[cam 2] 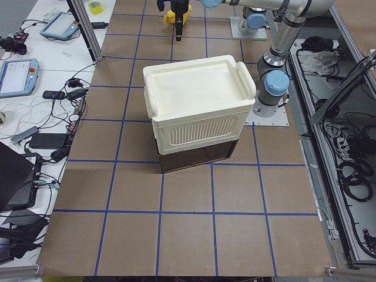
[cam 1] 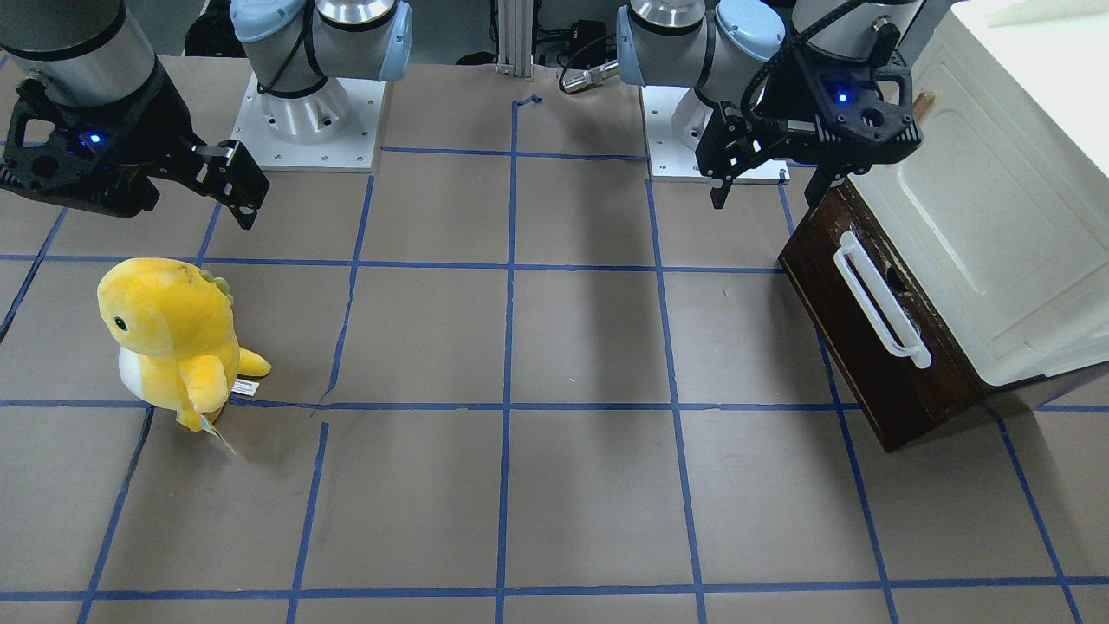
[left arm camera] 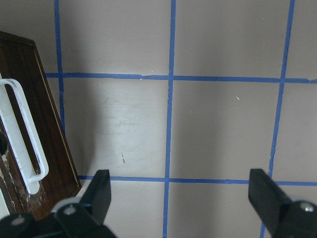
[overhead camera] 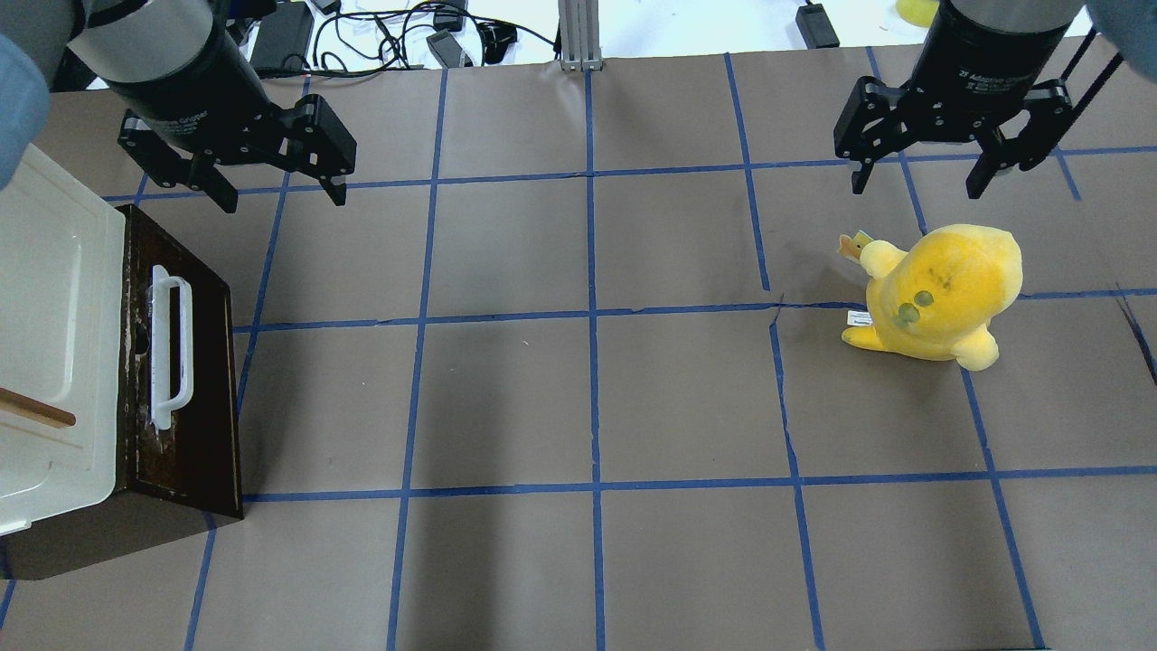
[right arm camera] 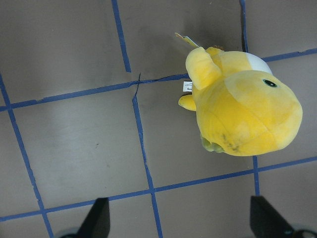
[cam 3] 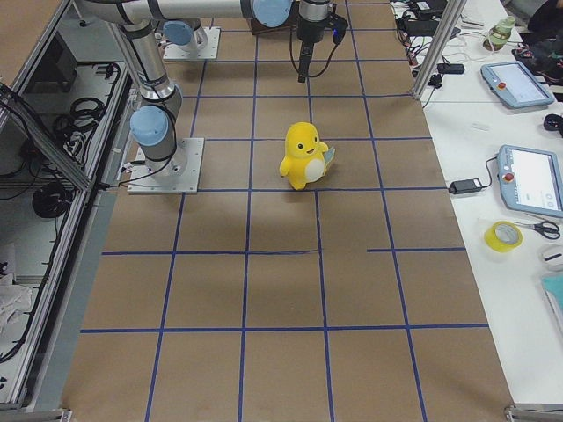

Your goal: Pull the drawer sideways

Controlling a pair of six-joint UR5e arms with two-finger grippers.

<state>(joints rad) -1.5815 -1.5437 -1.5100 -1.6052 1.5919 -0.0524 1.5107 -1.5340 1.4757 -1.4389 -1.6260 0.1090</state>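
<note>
I expect the drawer (cam 1: 854,322) to slide straight out when I pull its handle, because a seam with a dark notch (cam 1: 897,280) runs above the white bar handle.
The drawer (overhead camera: 206,362) has a dark brown front and a long white bar handle (overhead camera: 170,348). It sits under a cream cabinet (overhead camera: 50,298) on the left part of the table, and none of its inside shows. It also shows in the front view (cam 1: 866,347) and at the left edge of the left wrist view (left arm camera: 47,124). My left gripper (overhead camera: 283,194) is open and empty. It hangs above the table just past the far end of the drawer front, apart from the handle. My right gripper (overhead camera: 915,185) is open and empty on the far right.
A yellow plush toy (overhead camera: 940,289) stands on the right side of the table, just below my right gripper, and shows in the right wrist view (right arm camera: 242,109). Blue tape lines mark a grid on the brown table. The arm bases (cam 1: 308,113) stand at the robot's edge.
</note>
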